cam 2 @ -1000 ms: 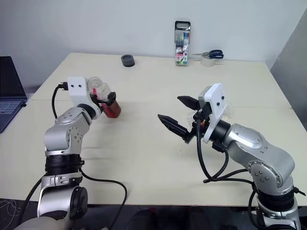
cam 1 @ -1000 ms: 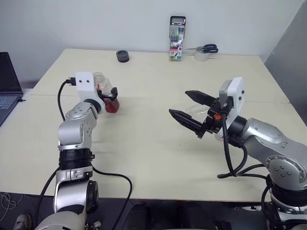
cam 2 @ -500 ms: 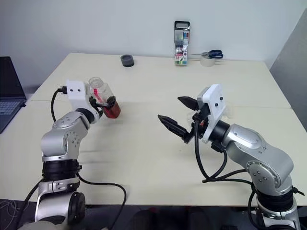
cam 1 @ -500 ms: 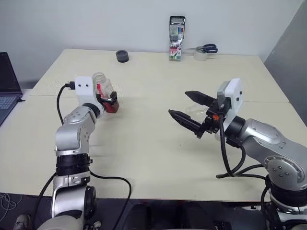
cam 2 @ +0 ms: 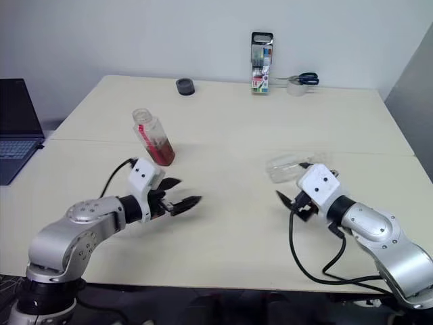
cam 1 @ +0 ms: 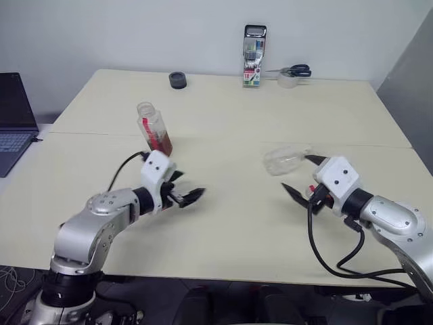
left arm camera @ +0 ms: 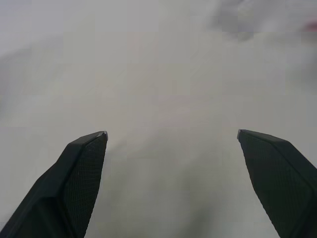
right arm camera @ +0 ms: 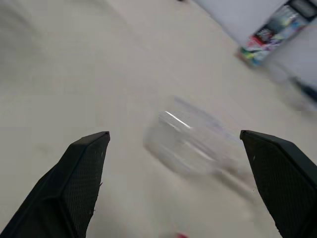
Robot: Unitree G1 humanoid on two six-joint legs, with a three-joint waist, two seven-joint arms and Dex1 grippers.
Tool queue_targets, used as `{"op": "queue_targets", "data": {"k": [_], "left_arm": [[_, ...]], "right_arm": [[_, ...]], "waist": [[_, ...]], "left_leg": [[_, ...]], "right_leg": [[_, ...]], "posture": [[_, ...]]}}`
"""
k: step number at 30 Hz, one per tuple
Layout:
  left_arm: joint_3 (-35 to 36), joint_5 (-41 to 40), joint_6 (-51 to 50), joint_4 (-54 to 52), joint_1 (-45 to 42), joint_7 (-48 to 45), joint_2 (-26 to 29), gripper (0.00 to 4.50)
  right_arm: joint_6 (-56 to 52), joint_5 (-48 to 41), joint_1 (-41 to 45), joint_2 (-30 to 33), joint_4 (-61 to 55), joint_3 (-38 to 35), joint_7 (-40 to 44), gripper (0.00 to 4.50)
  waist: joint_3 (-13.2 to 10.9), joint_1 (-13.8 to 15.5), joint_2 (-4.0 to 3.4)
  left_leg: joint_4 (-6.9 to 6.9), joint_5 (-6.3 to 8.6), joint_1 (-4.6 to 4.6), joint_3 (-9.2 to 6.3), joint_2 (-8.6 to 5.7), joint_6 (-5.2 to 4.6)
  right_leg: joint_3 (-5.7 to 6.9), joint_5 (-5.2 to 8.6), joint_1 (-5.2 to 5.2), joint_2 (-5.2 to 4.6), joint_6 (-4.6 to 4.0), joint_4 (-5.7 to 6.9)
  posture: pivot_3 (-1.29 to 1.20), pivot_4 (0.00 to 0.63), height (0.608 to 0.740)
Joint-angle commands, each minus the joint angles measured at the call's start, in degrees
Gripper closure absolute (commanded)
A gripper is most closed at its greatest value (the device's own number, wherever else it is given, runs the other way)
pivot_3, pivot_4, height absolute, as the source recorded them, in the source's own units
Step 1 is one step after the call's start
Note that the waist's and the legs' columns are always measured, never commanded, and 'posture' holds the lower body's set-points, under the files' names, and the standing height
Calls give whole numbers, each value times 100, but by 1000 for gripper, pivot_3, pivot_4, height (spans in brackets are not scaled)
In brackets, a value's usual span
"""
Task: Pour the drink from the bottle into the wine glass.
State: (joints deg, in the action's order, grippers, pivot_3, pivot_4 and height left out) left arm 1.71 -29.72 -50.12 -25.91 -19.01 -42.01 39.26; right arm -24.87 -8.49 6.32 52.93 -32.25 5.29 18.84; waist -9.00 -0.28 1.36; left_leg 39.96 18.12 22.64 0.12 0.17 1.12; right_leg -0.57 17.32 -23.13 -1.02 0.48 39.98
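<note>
My gripper will swing the wine glass [cam 1: 283, 160] upright when it turns the wine glass by the stem, and the wine glass will stand by itself, because a straight stem [right arm camera: 234, 181] runs out from the bowl.
The bottle [cam 1: 154, 128] stands free on the left half of the table [cam 1: 223, 223], leaning slightly, its neck uncapped and the reddish drink [cam 1: 161, 143] in its lower part. My left gripper [cam 1: 184, 196] is open, nearer to me and right of the bottle, holding nothing. The wine glass [cam 1: 283, 160] lies on its side right of the middle, with its bowl toward the centre. Just in front of the glass and to its right, my right gripper [cam 1: 302, 177] is open, and the glass [right arm camera: 188, 144] lies ahead between its spread fingers without being touched.
A clear marker case [cam 1: 254, 55], scissors [cam 1: 294, 70] and a tape roll [cam 1: 287, 80] sit along the far edge, with a small black round object [cam 1: 178, 80] to their left. A laptop [cam 1: 13, 115] lies off the table's left side.
My left gripper has let go of the bottle and pulled back toward me and rightward. My right gripper has sunk and moved right. The glass still lies in the same place on the table.
</note>
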Motion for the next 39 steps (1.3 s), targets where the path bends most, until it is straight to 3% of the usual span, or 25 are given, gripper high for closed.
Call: {"op": "queue_targets", "data": {"k": [1, 9, 22, 28, 38, 39], "left_arm": [[-67, -118, 468, 139, -284, -723, 269, 20], [-299, -190, 699, 606, -882, -1053, 59, 20], [-381, -87, 771, 449, -598, -724, -190, 20], [-337, -91, 746, 390, -522, -595, -174, 20], [-213, -169, 658, 257, -381, -486, -85, 20], [-204, -178, 650, 242, -368, -481, -75, 0]], "right_arm": [[1142, 1076, 169, 195, 863, 13, -25, 0], [3100, 2735, 1158, -2, 3551, 703, -202, 0], [5234, 4395, 3530, -838, 7442, 1733, -996, 0], [5687, 4910, 4362, -1203, 8554, 2126, -1435, 0], [5906, 5361, 5030, -1518, 9661, 2555, -1813, 0], [5906, 5346, 5064, -1532, 9736, 2567, -1777, 367]], "waist": [[0, -55, -4], [-3, -137, -6], [-5, -165, -10], [-5, -162, -10], [-5, -174, -10], [-5, -174, -10]], "left_leg": [[-5, -1, -6, 9, 5, 2], [-3, -2, -6, 13, 10, 3], [0, -2, -8, 23, 12, 3], [0, -2, -7, 23, 12, 4], [0, -3, -10, 26, 13, 5], [0, -3, -10, 26, 13, 5]], "right_leg": [[-10, 0, 0, 5, 0, 1], [-15, 0, -1, 11, -1, 1], [-26, -1, -4, 11, -3, 6], [-26, -1, -5, 10, -3, 5], [-28, -1, -5, 10, -3, 8], [-27, -1, -5, 10, -3, 8]], "posture": [[0, 150, 740], [0, 150, 740], [0, 150, 740], [0, 150, 740], [0, 150, 740], [0, 150, 740]]}}
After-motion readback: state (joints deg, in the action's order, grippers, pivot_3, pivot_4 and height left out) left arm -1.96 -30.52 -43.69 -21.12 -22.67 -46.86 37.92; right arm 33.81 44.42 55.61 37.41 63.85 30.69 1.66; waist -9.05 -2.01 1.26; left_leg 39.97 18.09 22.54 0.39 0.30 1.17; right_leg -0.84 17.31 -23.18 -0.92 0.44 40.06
